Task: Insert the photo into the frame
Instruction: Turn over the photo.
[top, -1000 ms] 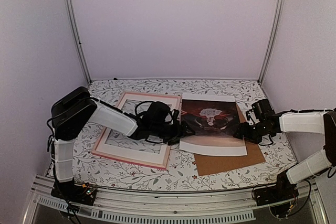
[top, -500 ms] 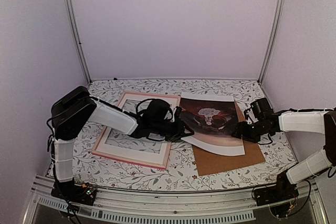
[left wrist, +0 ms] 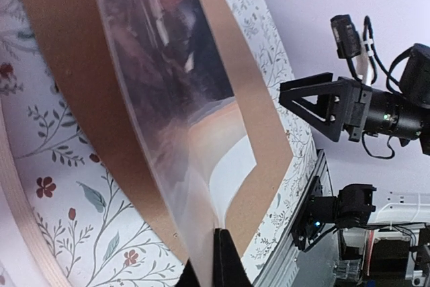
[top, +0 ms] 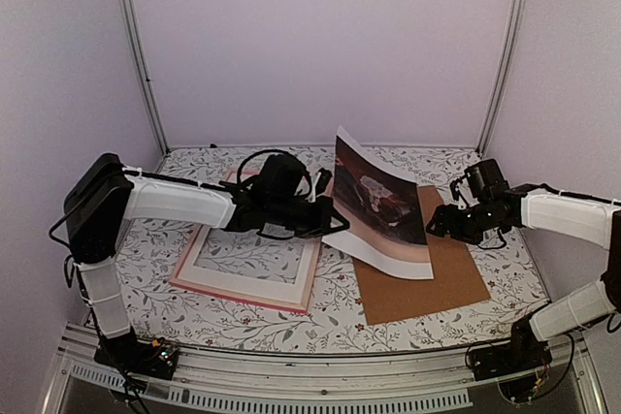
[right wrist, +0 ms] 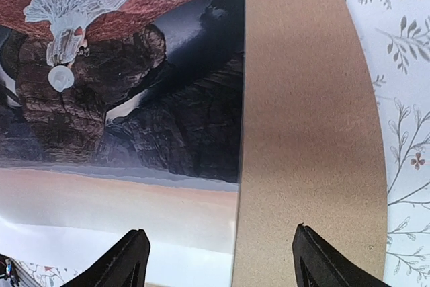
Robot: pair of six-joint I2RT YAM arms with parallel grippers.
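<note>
Next, my right gripper moves left toward the frame while my left gripper turns the photo face down over the frame [top: 254,257], because the photo's printed side [top: 381,203] is facing up.
The photo [top: 378,203], a dark canyon print with a white figure, stands tilted with its left edge raised off the brown backing board [top: 441,283]. My left gripper [top: 328,224] is shut on that raised edge; in the left wrist view the jaws [left wrist: 216,234] pinch the glossy photo [left wrist: 168,65]. The pink-bordered frame [top: 250,292] lies flat to the left, under my left arm. My right gripper [top: 440,224] hovers open at the photo's right edge. In the right wrist view its fingertips [right wrist: 222,255] straddle the line between photo [right wrist: 134,99] and board [right wrist: 309,132], holding nothing.
A white mat [top: 243,274] with a cut-out window lies inside the frame. The table has a floral cloth [top: 291,327]. Lilac walls and metal posts [top: 136,46] close in the back and sides. A rail runs along the near edge [top: 310,375].
My left gripper closed on the photo's left edge and lifted it, so the print went from lying flat to standing tilted. My right gripper opened wider and let go of the right edge.
</note>
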